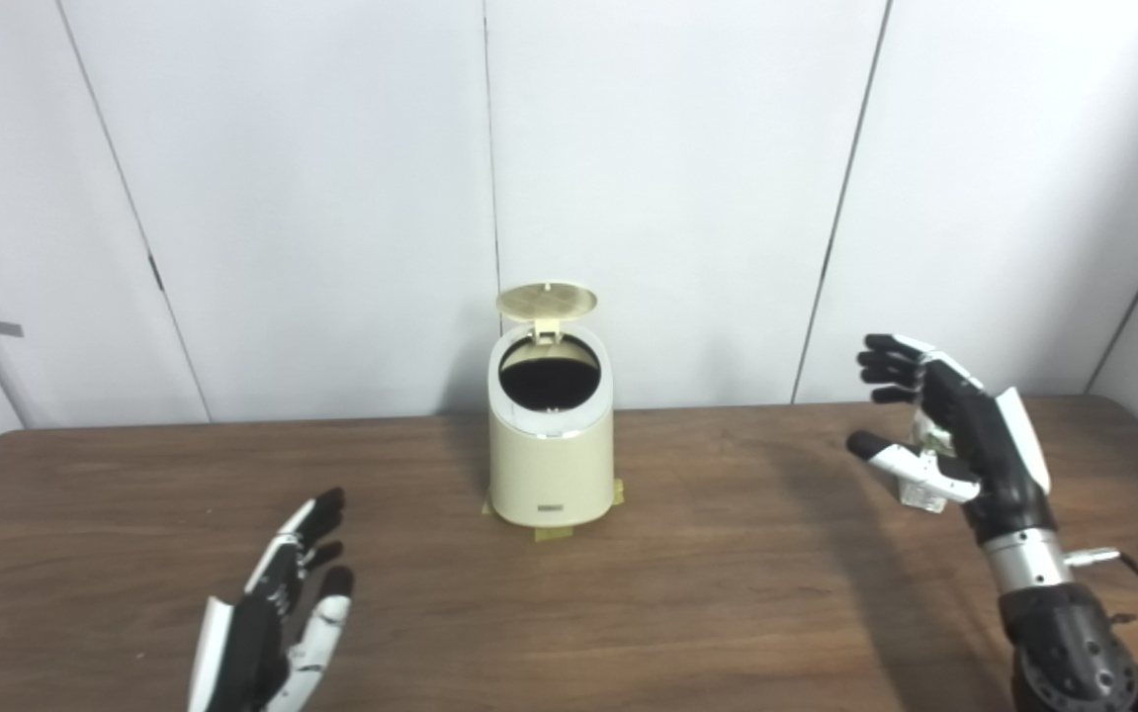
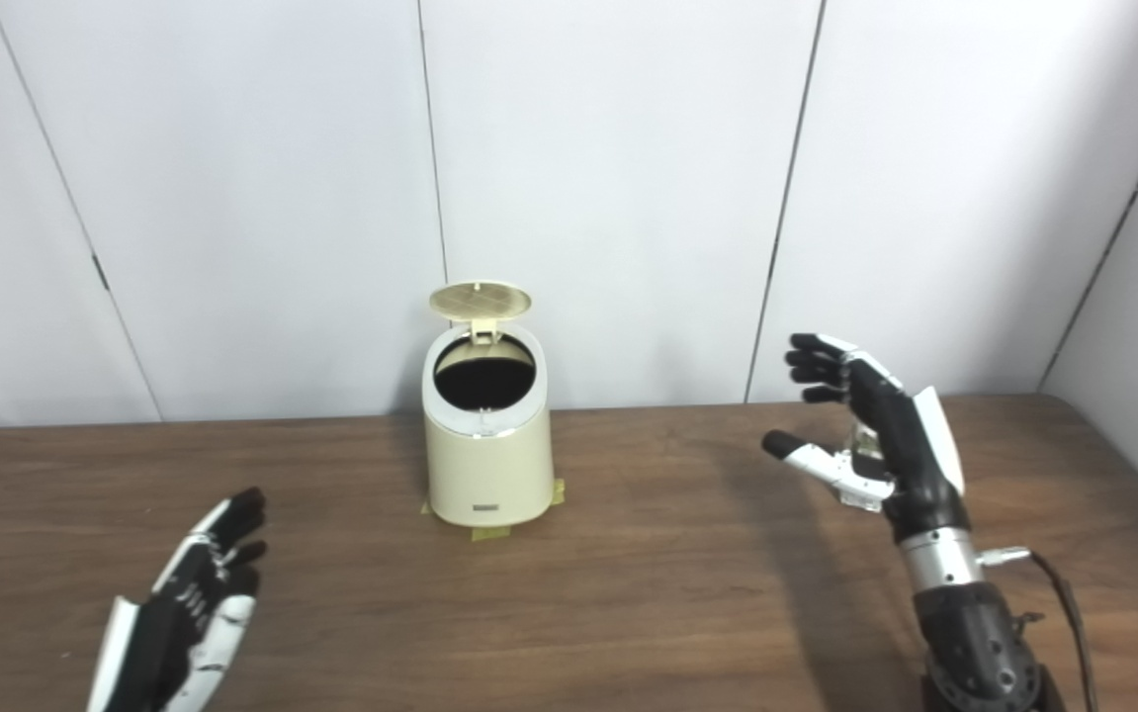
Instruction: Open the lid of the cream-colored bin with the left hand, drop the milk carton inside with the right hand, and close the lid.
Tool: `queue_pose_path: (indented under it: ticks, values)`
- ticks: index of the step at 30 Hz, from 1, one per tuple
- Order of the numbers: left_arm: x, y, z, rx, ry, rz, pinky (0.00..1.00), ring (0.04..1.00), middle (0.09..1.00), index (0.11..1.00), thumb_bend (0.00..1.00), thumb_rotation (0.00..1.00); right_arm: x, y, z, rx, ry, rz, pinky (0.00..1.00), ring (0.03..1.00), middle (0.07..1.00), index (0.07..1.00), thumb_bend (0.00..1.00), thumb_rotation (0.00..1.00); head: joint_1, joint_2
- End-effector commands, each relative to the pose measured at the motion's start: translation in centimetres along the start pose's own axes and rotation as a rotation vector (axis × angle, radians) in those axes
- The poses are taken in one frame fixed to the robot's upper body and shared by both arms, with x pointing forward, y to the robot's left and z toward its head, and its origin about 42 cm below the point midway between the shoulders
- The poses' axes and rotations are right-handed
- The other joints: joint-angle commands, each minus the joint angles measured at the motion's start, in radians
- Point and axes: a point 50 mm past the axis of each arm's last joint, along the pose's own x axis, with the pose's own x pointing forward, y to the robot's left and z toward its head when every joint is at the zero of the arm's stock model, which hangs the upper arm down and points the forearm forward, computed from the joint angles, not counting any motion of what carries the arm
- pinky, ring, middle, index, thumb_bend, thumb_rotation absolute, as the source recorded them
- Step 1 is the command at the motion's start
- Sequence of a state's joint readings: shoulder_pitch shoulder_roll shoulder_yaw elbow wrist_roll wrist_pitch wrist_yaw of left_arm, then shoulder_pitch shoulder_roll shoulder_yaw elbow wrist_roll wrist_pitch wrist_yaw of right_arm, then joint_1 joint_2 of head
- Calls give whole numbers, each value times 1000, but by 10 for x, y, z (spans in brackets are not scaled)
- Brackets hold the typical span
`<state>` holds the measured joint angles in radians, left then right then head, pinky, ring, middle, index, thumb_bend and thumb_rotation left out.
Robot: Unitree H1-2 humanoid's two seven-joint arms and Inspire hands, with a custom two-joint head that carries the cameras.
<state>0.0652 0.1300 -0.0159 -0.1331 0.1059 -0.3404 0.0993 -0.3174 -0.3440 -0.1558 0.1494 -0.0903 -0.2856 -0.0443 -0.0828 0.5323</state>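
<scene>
The lid (image 1: 547,302) is standing up on its rear hinge (image 1: 547,332) while both hands are away from it, so I expect it to stay open when I drop the milk carton in.
The cream-colored bin (image 1: 551,465) stands at the table's middle back. Its round lid (image 1: 547,301) is tipped up on the rear hinge, and the dark inside shows. My left hand (image 1: 282,613) hovers low at the front left, open, palm inward, well short of the bin. At the right, my right hand (image 1: 954,435) is open with fingers spread. The small milk carton (image 1: 921,494) stands on the table just behind its palm and thumb, mostly hidden. The fingers are not closed on the carton.
The brown wooden table (image 1: 727,593) runs to a white panelled wall close behind the bin. Yellow tape (image 1: 554,534) marks the bin's base. The table's right edge lies near my right arm.
</scene>
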Motion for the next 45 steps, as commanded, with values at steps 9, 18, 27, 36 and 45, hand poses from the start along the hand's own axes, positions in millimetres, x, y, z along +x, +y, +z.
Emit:
queue_pose_path:
  ticks: [9, 18, 27, 36, 45]
  values:
    - [-1, 0, -7, -27, -24, 17, 855, 886, 883, 864, 364, 738, 52, -34, 41, -58, -111, 45, 513, 800, 802, 793, 843, 443, -6, 4]
    - [-3, 0, -7, -28, -15, 13, 864, 889, 886, 863, 425, 727, 76, -61, 36, -96, -123, 40, 799, 825, 792, 780, 859, 251, -11, 9]
    - [-4, 2, -7, -18, -14, 9, 853, 885, 882, 862, 418, 706, 82, -72, 20, -244, -98, 27, 756, 825, 800, 775, 916, 162, -16, 10]
    - [-6, 5, -6, -14, -16, 3, 842, 880, 882, 860, 407, 679, 77, -78, 9, -314, 5, 113, 799, 981, 990, 947, 1000, 320, -17, 16]
    - [-7, 8, -4, -10, -3, -2, 841, 882, 882, 860, 406, 660, 67, -73, -16, -341, 157, 187, 885, 983, 993, 960, 969, 175, -11, 18]
